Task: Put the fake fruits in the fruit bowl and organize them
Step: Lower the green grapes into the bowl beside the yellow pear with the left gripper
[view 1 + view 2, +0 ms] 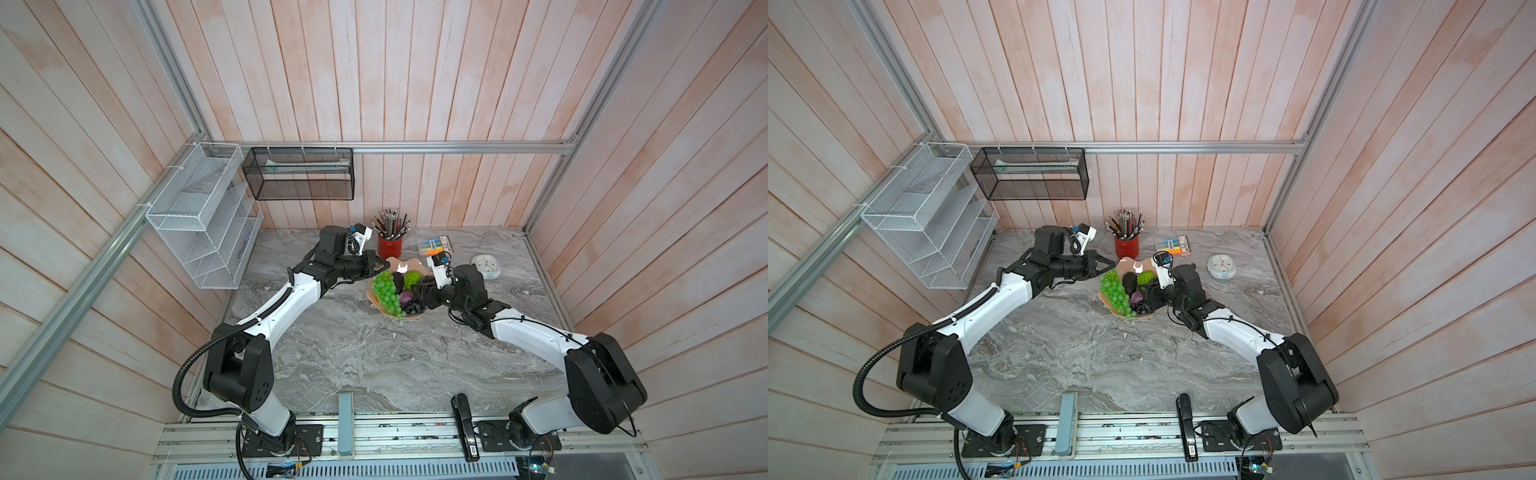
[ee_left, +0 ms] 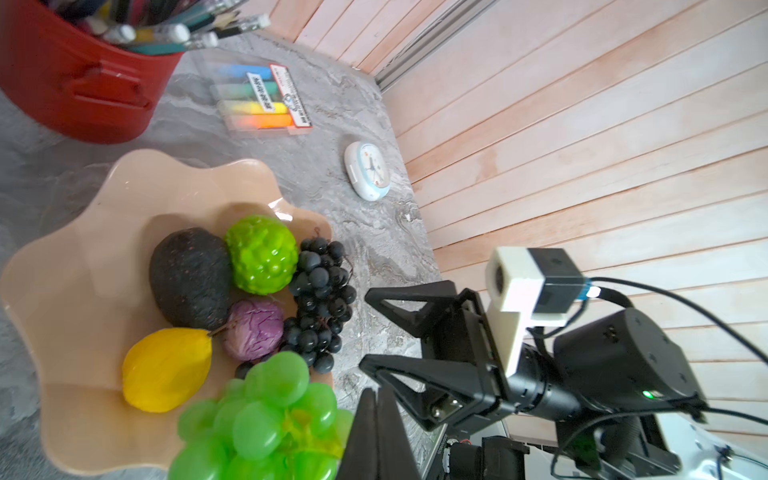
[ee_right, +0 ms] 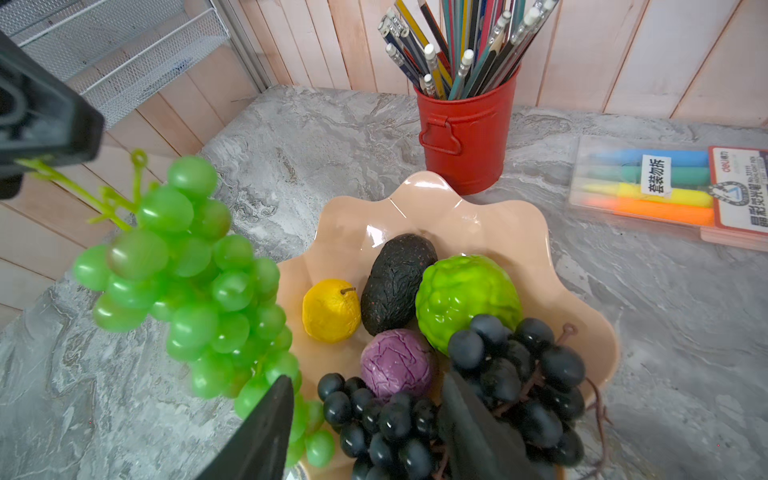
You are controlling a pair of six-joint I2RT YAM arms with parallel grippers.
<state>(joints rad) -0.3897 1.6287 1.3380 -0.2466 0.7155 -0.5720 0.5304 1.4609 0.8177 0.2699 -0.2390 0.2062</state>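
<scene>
I should pull the green grape bunch (image 1: 388, 293) back toward the bowl's rim (image 1: 369, 293) with my left gripper and lower it there beside the small yellow fruit, because it hangs over that fruit.
The salmon-pink fruit bowl (image 1: 395, 262) (image 3: 415, 203) holds a black avocado (image 3: 397, 282), a bumpy lime-green ball (image 3: 465, 299), a small yellow fruit (image 3: 330, 309), a small purple ball (image 3: 395, 361) and a dark grape bunch (image 3: 511, 374). My left gripper (image 2: 376, 392) (image 1: 380, 266) is shut on the stem of the green grape bunch (image 3: 187, 270) (image 1: 386, 291). The bunch hangs slanted, with its lower end at the bowl's near-left rim. My right gripper (image 3: 368, 376) (image 2: 363, 328) stands open at the bowl's right side, its fingers either side of the dark grapes.
A red pencil cup (image 1: 390, 245) stands just behind the bowl. A highlighter pack (image 1: 436, 245) and a small white clock (image 1: 485, 266) lie to the back right. A white wire rack (image 1: 199, 216) and a black mesh basket (image 1: 299, 172) hang on the walls.
</scene>
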